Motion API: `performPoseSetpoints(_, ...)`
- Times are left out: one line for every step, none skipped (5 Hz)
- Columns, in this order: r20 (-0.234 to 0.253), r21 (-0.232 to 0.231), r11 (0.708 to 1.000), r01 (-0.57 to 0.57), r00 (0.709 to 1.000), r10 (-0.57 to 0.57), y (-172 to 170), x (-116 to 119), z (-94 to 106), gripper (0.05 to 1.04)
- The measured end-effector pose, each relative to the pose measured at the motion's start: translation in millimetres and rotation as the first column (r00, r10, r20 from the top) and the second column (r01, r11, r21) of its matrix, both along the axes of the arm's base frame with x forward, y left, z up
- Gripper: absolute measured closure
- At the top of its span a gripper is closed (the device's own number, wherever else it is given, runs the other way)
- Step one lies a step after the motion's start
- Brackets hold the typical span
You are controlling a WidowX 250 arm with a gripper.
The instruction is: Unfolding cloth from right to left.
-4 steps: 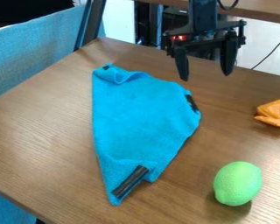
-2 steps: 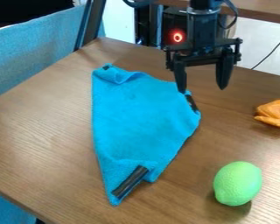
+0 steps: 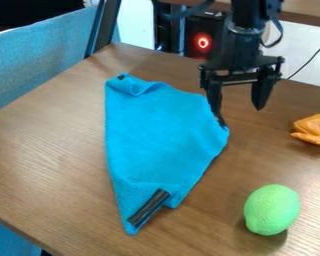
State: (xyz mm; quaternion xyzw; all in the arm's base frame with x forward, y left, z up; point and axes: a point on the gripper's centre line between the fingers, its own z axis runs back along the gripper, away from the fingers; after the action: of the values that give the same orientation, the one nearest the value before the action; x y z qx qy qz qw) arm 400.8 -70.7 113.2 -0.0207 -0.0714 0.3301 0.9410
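The blue cloth's top layer will swing over and lie flat when I pull it, because a long straight fold runs to the front point.
The black gripper point(image 3: 240, 117) hangs open at the upper right edge of the cloth. Its left finger overlaps the black patch on that edge in the view; whether it touches cannot be told. The other finger is over bare wood to the right. The blue cloth point(image 3: 156, 140) lies partly folded, narrowing to a point at the front. A black strip point(image 3: 149, 207) crosses it near that point, and its back left corner is curled over.
A green lime-like fruit point(image 3: 271, 210) sits at the front right of the wooden table point(image 3: 49, 150). An orange toy point(image 3: 313, 130) lies near the right edge. Blue fabric point(image 3: 36, 60) stands beyond the table's left edge.
The gripper has come lower and, most recently, a little to the right, bringing its left finger to the cloth's right edge. The cloth looks unmoved.
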Motion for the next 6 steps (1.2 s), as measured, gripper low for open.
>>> performPoseSetpoints(0.076, 0.117, 0.993, -0.030, 0.997, 0.021, -10, 1, -12.4, 0.084)
performPoseSetpoints(0.108, 0.141, 0.988, -0.058, 0.993, 0.043, -7, 4, -10.0, 0.084)
performPoseSetpoints(0.110, 0.155, 0.985, -0.068, 0.993, 0.052, -4, 8, -11.6, 0.084)
performPoseSetpoints(0.091, 0.165, 0.983, -0.081, 0.994, 0.067, -1, 13, -17.2, 0.084)
performPoseSetpoints(0.067, 0.169, 0.980, -0.104, 0.993, 0.094, 10, 20, -20.8, 0.084)
performPoseSetpoints(0.040, 0.169, 0.979, -0.113, 0.993, 0.108, 18, 22, -24.2, 0.084)
